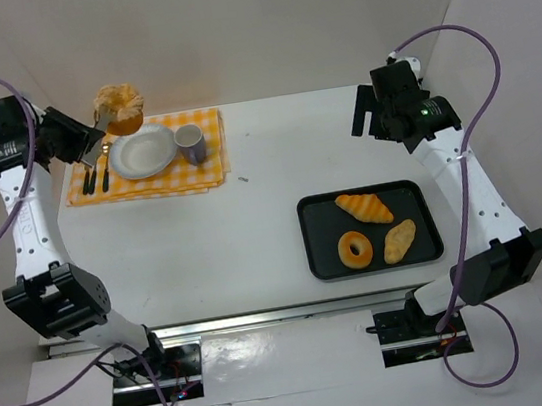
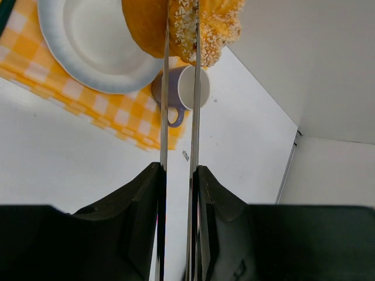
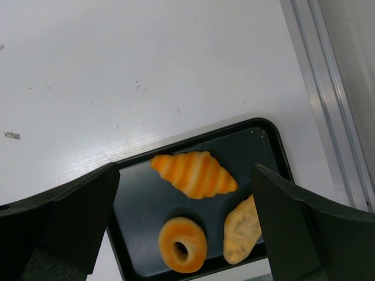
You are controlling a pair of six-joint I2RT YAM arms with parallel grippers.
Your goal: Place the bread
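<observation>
The bread is held by the tongs above the far edge of the empty white plate, so my left gripper should keep bringing it down toward the plate's middle until it lies there.
The bread, a puffy golden bun, hangs in the air above the far left edge of the white plate. Two thin metal tong blades pinch it at its crumbly edge. My left gripper is shut on those tongs, its black fingers pressing the blades from both sides. In the left wrist view the plate lies below and left of the bread. My right gripper hovers open and empty above the table, its fingers spread wide.
The plate sits on a yellow checked placemat with a purple cup to its right and a dark fork and knife to its left. A black tray at the near right holds a striped croissant, a ring donut and a small oval pastry.
</observation>
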